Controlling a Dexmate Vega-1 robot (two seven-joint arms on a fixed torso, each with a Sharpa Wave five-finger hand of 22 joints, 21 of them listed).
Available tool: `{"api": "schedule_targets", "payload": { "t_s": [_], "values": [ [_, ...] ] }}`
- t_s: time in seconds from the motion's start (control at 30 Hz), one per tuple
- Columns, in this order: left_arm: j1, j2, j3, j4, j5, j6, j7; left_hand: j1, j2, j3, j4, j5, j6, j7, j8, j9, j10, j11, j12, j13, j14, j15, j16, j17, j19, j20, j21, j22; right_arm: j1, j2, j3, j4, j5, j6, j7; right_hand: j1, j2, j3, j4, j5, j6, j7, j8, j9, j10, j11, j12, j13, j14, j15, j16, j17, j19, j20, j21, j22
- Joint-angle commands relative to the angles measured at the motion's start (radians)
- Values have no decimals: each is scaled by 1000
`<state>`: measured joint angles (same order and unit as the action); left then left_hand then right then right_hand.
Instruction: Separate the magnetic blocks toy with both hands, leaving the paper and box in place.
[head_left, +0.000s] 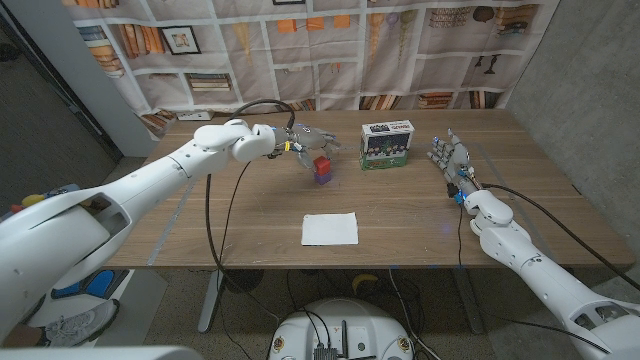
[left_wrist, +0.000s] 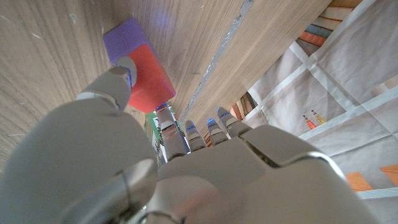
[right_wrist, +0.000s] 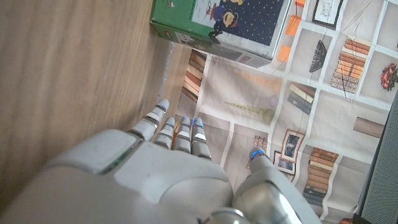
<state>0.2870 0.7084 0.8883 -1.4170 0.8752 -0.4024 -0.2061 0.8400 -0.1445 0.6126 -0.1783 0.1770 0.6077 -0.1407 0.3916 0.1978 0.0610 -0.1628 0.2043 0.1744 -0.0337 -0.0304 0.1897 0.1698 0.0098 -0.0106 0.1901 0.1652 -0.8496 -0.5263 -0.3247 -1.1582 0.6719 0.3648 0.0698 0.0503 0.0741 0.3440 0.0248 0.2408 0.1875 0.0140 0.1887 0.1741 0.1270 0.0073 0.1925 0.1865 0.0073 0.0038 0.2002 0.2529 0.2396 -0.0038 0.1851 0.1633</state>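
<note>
I expect the purple block to come along, still attached, when I lift the red block, because the purple block sits flush against the red block.
The magnetic blocks toy (head_left: 322, 168) stands on the table as a red block joined to a purple one; the left wrist view shows it close up (left_wrist: 146, 78). My left hand (head_left: 303, 140) hovers just behind and to the left of it with fingers spread. Its thumb (left_wrist: 124, 71) reaches to the red block's edge, and nothing is gripped. Over at the table's right side my right hand (head_left: 449, 160) is open and holds nothing, fingers pointing away from me (right_wrist: 168, 168). The green-and-white box (head_left: 387, 144) stands between the two hands, also seen past the right fingers (right_wrist: 217, 22).
A white sheet of paper (head_left: 330, 229) lies near the table's front middle. A black cable (head_left: 250, 105) arcs over the left forearm. A printed bookshelf backdrop (head_left: 330, 50) hangs behind the table's far edge. Bare wood (head_left: 530, 170) lies right of the right hand.
</note>
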Motion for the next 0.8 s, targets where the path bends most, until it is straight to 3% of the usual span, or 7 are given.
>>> {"api": "schedule_targets", "payload": {
  "t_s": [0.03,0.5,0.8],
  "values": [
    [-10,-2,11,0,2,-12,5,21,2,-10,1,-3,47,4,21,4,18,-6,6,3,18,-5,4,2,21,-6,9,4,-1,-4,4,-2,8,4,13,2,9,7,4,-3,11,0,2,2,8,-3,1,1,6,0,6,1,8,-2,5,2],
    [6,18,-4,-56,15,10,-12,50,10,-45,3,-3,211,22,92,16,84,-16,7,3,70,-31,4,3,60,-14,8,5,-20,-23,15,-34,16,-13,3,2,13,10,4,-3,17,0,3,2,11,-5,1,1,11,1,9,-2,15,-2,6,2],
    [42,44,-39,-130,16,59,-29,69,24,-69,7,-1,324,30,131,11,135,-19,9,3,110,-52,4,3,101,-26,12,6,-27,-26,16,-37,20,-11,14,1,16,13,4,-3,22,0,4,3,13,-4,2,1,14,2,10,-3,20,-2,6,2]
  ]
}}
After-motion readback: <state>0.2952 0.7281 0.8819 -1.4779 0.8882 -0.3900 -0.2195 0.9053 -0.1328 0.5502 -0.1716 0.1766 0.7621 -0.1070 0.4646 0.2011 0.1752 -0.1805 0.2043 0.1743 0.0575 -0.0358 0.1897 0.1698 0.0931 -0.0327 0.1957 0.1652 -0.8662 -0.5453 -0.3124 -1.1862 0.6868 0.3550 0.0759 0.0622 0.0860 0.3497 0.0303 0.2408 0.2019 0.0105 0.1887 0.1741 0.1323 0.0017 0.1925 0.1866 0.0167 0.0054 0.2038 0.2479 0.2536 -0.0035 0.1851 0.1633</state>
